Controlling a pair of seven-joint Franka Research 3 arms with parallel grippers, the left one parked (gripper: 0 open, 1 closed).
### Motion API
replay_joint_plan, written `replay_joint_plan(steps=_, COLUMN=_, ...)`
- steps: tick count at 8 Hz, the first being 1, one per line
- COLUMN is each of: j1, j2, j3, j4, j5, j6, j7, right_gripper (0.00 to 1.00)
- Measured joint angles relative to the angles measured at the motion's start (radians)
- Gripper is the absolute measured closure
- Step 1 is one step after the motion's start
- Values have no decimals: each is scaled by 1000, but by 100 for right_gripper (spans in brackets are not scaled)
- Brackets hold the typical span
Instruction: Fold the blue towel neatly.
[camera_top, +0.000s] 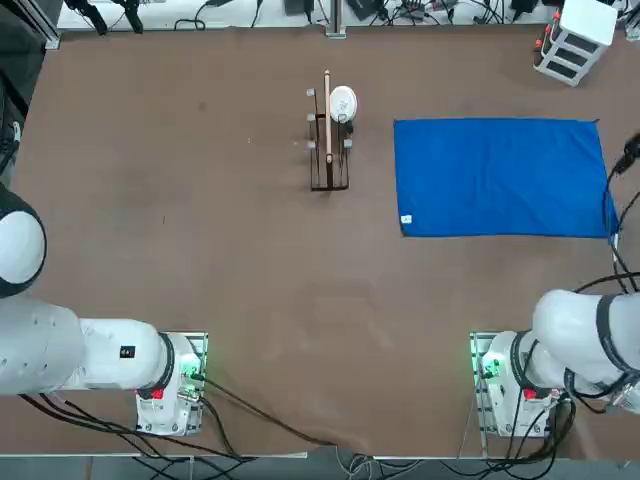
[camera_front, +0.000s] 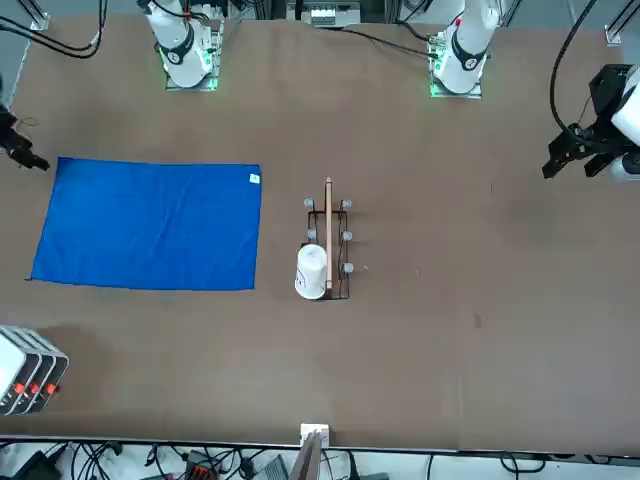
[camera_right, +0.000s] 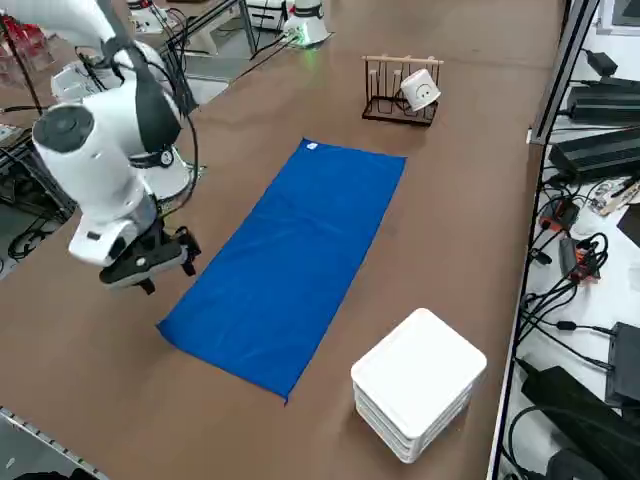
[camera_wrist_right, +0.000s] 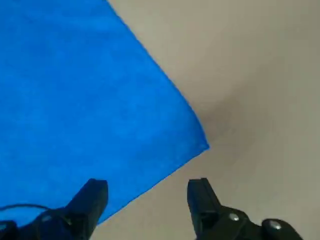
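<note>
The blue towel's thin edge (camera_front: 46, 218) is lying flat and loose. When I carry the towel across, its outer corner (camera_front: 61, 161) will fold over and the tag end will stay in place.
The blue towel (camera_top: 500, 178) (camera_front: 150, 225) (camera_right: 290, 250) lies spread flat on the right half of the brown table. Its white tag (camera_top: 406, 219) (camera_front: 254, 178) sits at the corner nearest the table's middle on the robot's side. My right gripper (camera_top: 628, 155) (camera_front: 25, 152) (camera_right: 160, 265) hovers just off the towel's outer short edge, close to the corner on the robot's side. In the right wrist view the gripper (camera_wrist_right: 147, 197) is open and holds nothing, with that towel corner (camera_wrist_right: 75, 90) just beyond the fingertips (camera_wrist_right: 95, 192).
A small wooden rack (camera_top: 328, 150) (camera_front: 328, 245) (camera_right: 400, 90) holding a white cup (camera_top: 342, 102) (camera_front: 312, 270) stands to the towel's left. A white stacked box (camera_top: 575, 40) (camera_front: 25, 370) (camera_right: 418, 385) sits at the far right corner. Cables hang along the right table edge.
</note>
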Motion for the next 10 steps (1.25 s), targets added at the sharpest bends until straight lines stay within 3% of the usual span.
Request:
replay_joint_plan(steps=4, j1=-113, j2=128, j3=1, j4=-32, j5=0, j6=169, j7=-83, right_gripper=5)
replay_joint_plan(steps=7, j1=-131, j2=187, j3=2, j4=-32, j5=0, j6=261, j7=-85, right_gripper=5)
replay_joint_plan(steps=10, j1=-133, j2=216, j3=4, j4=-31, j5=0, j6=283, j7=-85, right_gripper=5)
